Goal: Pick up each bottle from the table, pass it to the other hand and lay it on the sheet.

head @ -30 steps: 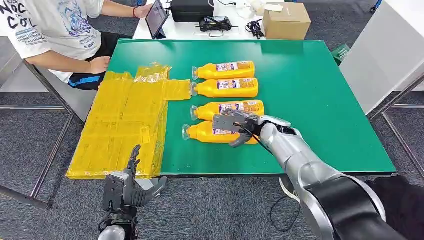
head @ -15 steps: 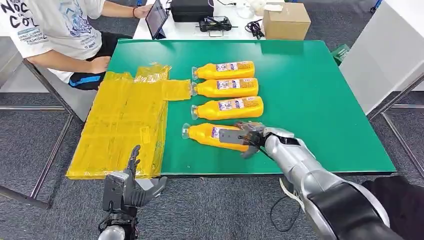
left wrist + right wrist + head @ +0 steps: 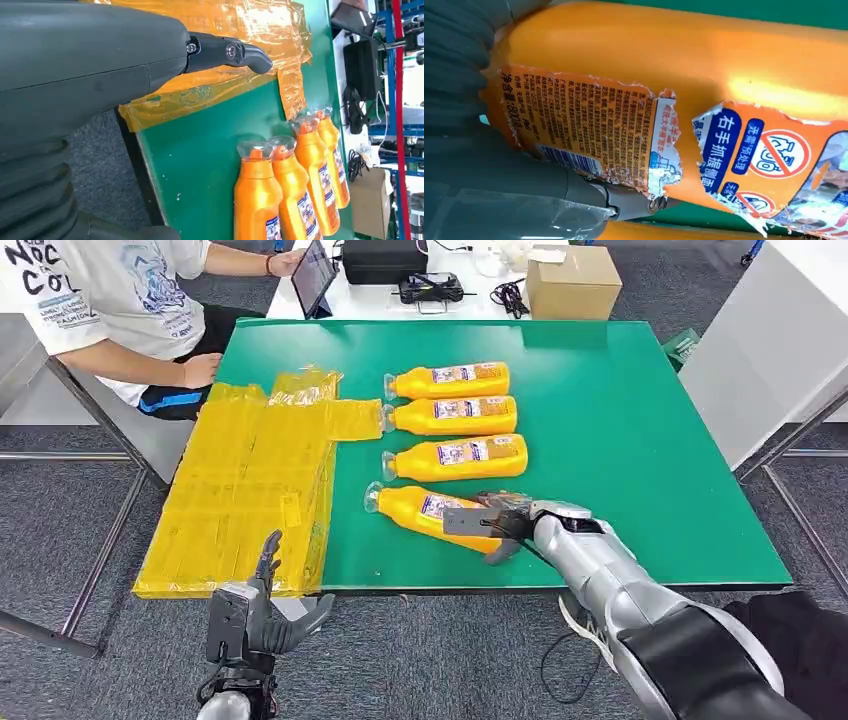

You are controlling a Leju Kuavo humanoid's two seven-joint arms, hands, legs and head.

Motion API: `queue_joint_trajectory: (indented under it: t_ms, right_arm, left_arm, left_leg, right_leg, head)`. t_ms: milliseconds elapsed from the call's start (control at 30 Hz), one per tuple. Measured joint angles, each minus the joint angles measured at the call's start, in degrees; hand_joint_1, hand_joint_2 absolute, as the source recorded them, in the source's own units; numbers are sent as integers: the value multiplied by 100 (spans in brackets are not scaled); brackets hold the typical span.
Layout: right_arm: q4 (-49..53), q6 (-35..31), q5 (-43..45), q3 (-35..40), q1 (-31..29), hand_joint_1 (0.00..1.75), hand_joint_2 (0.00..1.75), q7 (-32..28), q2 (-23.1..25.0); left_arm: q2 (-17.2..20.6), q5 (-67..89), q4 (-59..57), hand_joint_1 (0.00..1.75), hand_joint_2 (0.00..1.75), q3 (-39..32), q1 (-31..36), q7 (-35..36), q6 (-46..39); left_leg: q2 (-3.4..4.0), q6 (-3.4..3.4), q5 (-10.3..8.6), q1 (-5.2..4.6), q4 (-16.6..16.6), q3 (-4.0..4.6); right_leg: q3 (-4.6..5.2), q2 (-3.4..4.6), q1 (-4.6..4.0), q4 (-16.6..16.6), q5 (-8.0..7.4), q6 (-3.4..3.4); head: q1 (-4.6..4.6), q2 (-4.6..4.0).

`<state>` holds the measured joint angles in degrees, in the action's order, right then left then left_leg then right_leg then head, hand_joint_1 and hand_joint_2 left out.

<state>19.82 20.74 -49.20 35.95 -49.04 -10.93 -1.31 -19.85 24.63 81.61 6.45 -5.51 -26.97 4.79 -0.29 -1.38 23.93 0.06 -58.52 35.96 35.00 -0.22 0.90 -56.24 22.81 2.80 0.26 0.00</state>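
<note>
The nearest bottle's small white label (image 3: 438, 507) is facing up, so I expect a larger, colourful label to be hidden on the underside when I flip the bottle over.
Four orange bottles lie on their sides on the green table (image 3: 640, 440), caps toward the yellow sheet (image 3: 250, 480). My right hand (image 3: 492, 522) grips the nearest bottle (image 3: 415, 508) at its base end; this bottle lies askew to the other three (image 3: 455, 416). The right wrist view shows that bottle's torn label (image 3: 589, 130) close up, with my finger (image 3: 499, 200) against it. My left hand (image 3: 255, 615) hangs in front of the table's front edge, fingers apart and holding nothing. In the left wrist view a finger (image 3: 230, 52) points over the sheet (image 3: 210, 85), and the bottles (image 3: 257, 200) lie beyond.
A person (image 3: 110, 300) sits at the far left corner beside the sheet, holding a tablet (image 3: 313, 275). A cardboard box (image 3: 572, 282) and a black device (image 3: 385, 258) stand on a white table behind. Another white table (image 3: 770, 340) stands to the right.
My right hand came down onto the nearest bottle and closed on it; that bottle's base swung toward the front edge. The left hand stayed still.
</note>
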Motion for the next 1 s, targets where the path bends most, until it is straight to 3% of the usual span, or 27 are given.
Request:
queue_joint_trajectory:
  t_ms: [67,100,167,267,700,867,933,1000]
  right_arm:
    - [0,-78,-11,35,0,91,175,0,-2]
    - [0,-120,-17,48,0,136,175,0,0]
    - [0,-173,-20,81,2,161,175,0,-2]
    - [0,-206,-22,107,7,171,175,0,-2]
    - [9,-814,74,135,162,175,175,17,63]
    - [372,-2157,293,18,543,175,175,-6,120]
    - [930,-2722,231,-193,921,175,175,68,183]
    - [1709,-2826,11,-466,1286,175,175,282,258]
  left_arm:
    - [0,-4,-9,0,175,0,1,2,0]
    - [0,-7,-11,0,175,-2,1,4,0]
    - [0,-7,-20,0,175,0,3,7,0]
    - [0,-7,-22,0,175,0,3,13,0]
    - [0,-66,-22,0,175,0,2,66,-2]
    - [0,-122,-20,0,175,2,-17,131,-74]
    - [0,-138,-17,0,175,4,-46,164,-116]
    - [0,-155,-15,0,175,4,-60,173,-138]
  left_leg:
    - [0,0,0,0,0,-1]
    - [1,0,0,0,0,-3]
    - [6,1,1,0,0,-7]
    - [8,1,1,0,0,-11]
    - [5,0,1,0,0,-14]
    - [2,0,0,1,1,-9]
    - [1,0,0,2,1,-7]
    - [2,1,1,2,1,-6]
  right_leg:
    - [-1,0,0,0,0,0]
    - [-3,0,0,0,0,0]
    - [-5,1,0,0,0,0]
    - [-6,1,0,1,-1,-1]
    - [-11,1,0,0,-1,0]
    - [-12,0,-2,-1,-1,0]
    - [-11,0,-4,-2,-1,0]
    - [-5,1,-3,-2,0,0]
  head:
    - [0,0]
    - [0,0]
    - [0,0]
    - [0,0]
    - [0,0]
    - [-2,0]
    - [0,0]
    - [0,0]
